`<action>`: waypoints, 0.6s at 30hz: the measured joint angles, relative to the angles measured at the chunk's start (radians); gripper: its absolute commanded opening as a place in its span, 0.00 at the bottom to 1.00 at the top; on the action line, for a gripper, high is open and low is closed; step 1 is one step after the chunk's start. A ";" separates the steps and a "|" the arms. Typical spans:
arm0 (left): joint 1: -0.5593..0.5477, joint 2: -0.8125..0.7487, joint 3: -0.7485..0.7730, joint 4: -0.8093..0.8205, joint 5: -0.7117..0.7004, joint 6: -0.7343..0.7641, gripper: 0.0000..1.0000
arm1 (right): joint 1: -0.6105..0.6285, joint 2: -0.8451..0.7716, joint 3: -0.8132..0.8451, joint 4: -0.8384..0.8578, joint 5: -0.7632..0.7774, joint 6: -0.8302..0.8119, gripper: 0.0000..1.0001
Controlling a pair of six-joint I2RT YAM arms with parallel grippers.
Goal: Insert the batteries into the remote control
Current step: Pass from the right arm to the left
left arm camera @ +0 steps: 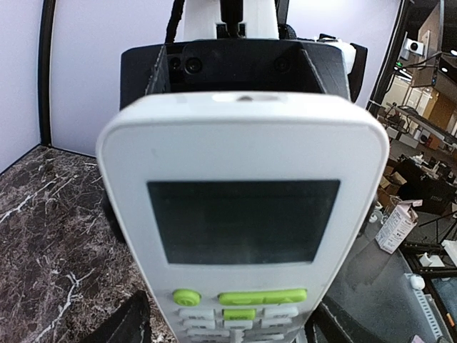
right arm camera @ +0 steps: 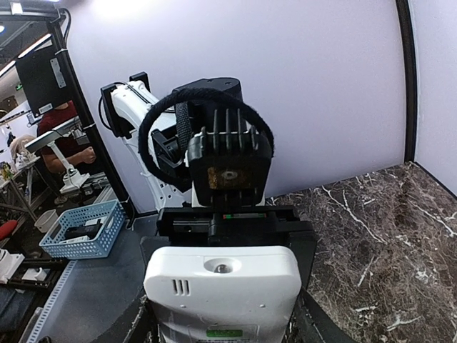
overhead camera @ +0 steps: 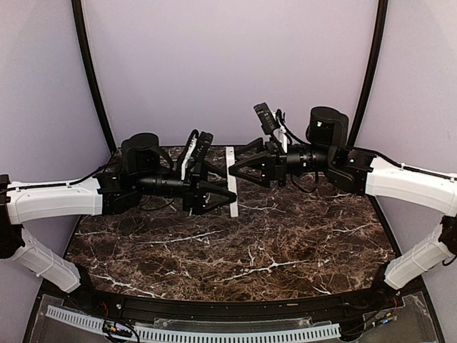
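The remote control's sides (overhead camera: 231,169) are held tight in my right gripper, so my right gripper should open and move away before my left gripper lays the remote control face up.
The white remote control (overhead camera: 230,179) hangs on edge above the table's back middle, between both grippers. In the right wrist view its back (right arm camera: 221,293) faces me, with a small lens, three slots and a green label. My right gripper (right arm camera: 223,330) is shut on its sides. The left wrist view shows its face (left arm camera: 243,143), with a dark display and green buttons. There my left gripper (left arm camera: 228,325) straddles the button end, and marble shows between the left finger (left arm camera: 118,325) and the casing. In the top view the left gripper (overhead camera: 227,198) faces the right gripper (overhead camera: 234,171). The batteries are out of view.
The dark marble table (overhead camera: 250,250) spreads below and in front of the arms. Black curved posts (overhead camera: 89,71) rise at both back corners against a pale wall. A blue basket (right arm camera: 78,229) sits off the table beyond the left arm.
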 measured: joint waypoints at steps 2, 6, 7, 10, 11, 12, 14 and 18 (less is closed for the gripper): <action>0.000 0.000 0.000 0.018 0.005 -0.006 0.77 | 0.000 0.002 -0.001 0.002 0.000 0.003 0.21; 0.000 0.000 0.000 0.036 0.011 -0.013 0.66 | 0.000 0.010 -0.006 0.003 -0.001 0.011 0.21; 0.000 0.000 0.000 0.036 0.012 -0.016 0.60 | 0.000 0.012 -0.006 0.003 -0.001 0.013 0.21; 0.000 0.002 0.000 0.043 0.020 -0.024 0.44 | 0.000 0.015 -0.006 0.004 -0.004 0.016 0.21; 0.000 0.003 0.000 0.045 0.023 -0.026 0.37 | 0.000 0.015 -0.006 0.005 -0.004 0.018 0.21; 0.002 0.004 0.000 0.048 0.026 -0.033 0.31 | 0.000 0.015 -0.006 0.007 -0.004 0.019 0.21; 0.004 0.008 0.000 0.056 0.031 -0.035 0.25 | -0.001 0.016 -0.006 0.011 -0.003 0.019 0.21; 0.005 0.012 0.000 0.057 0.035 -0.036 0.08 | -0.001 0.017 -0.010 0.011 0.000 0.019 0.44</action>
